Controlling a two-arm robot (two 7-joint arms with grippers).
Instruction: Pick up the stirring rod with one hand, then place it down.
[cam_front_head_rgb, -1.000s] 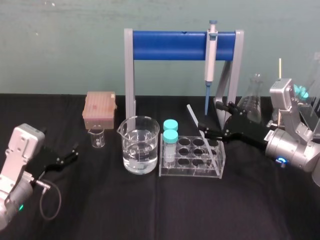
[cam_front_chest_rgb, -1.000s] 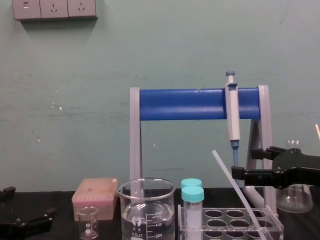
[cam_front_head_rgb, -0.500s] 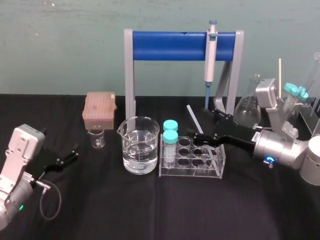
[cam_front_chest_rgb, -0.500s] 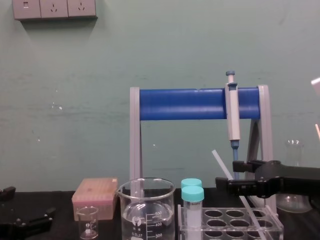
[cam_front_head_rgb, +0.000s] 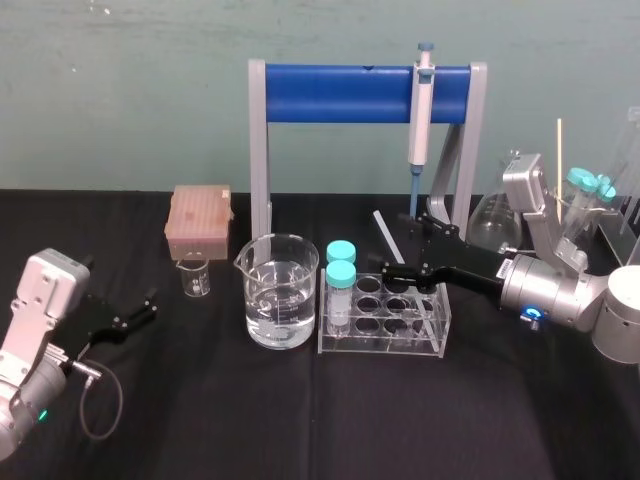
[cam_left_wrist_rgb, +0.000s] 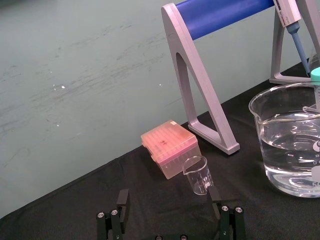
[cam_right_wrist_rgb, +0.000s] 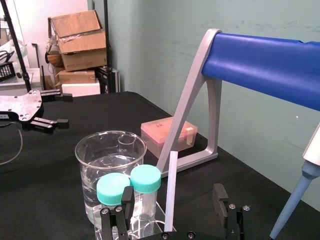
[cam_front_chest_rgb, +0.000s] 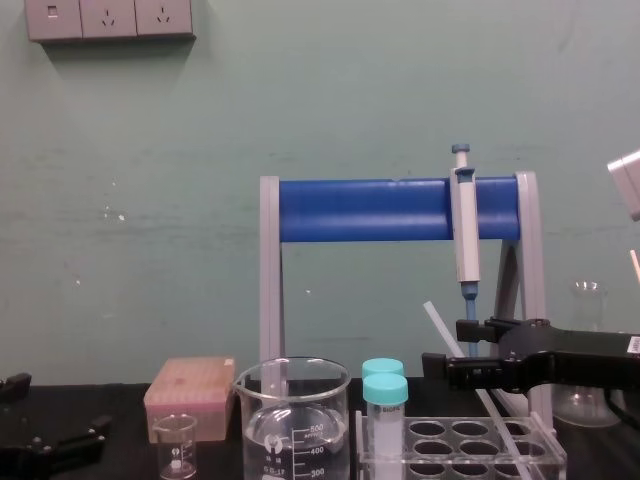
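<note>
I expect the stirring rod (cam_front_chest_rgb: 441, 326) to slide free and leave the rack in place when I lift it, because it leans in a much wider rack hole (cam_front_chest_rgb: 520, 449).
The stirring rod (cam_front_head_rgb: 386, 238) is a thin translucent white stick leaning up and to the left out of the clear test-tube rack (cam_front_head_rgb: 380, 341). My right gripper (cam_front_head_rgb: 411, 250) reaches in from the right above the rack. It is open, with one finger on each side of the rod's upper part. In the right wrist view the stirring rod (cam_right_wrist_rgb: 170, 192) rises between the two fingers (cam_right_wrist_rgb: 126, 202) without touching either. From the chest, the right gripper (cam_front_chest_rgb: 453, 348) crosses the stirring rod (cam_front_chest_rgb: 436, 318) near its top. My left gripper (cam_front_head_rgb: 147, 304) rests open at the table's left.
A large beaker of water (cam_front_head_rgb: 281, 300) and two teal-capped tubes (cam_front_head_rgb: 341, 272) stand just left of the rod. A pipette (cam_front_head_rgb: 420, 110) hangs on the blue stand (cam_front_head_rgb: 350, 90) behind it. A small beaker (cam_front_head_rgb: 195, 272), a pink tip box (cam_front_head_rgb: 200, 220) and a flask (cam_front_head_rgb: 493, 218) stand nearby.
My right gripper has moved left and lower, from beside the rack until its open fingers straddle the rod. The rod and the left arm have not moved.
</note>
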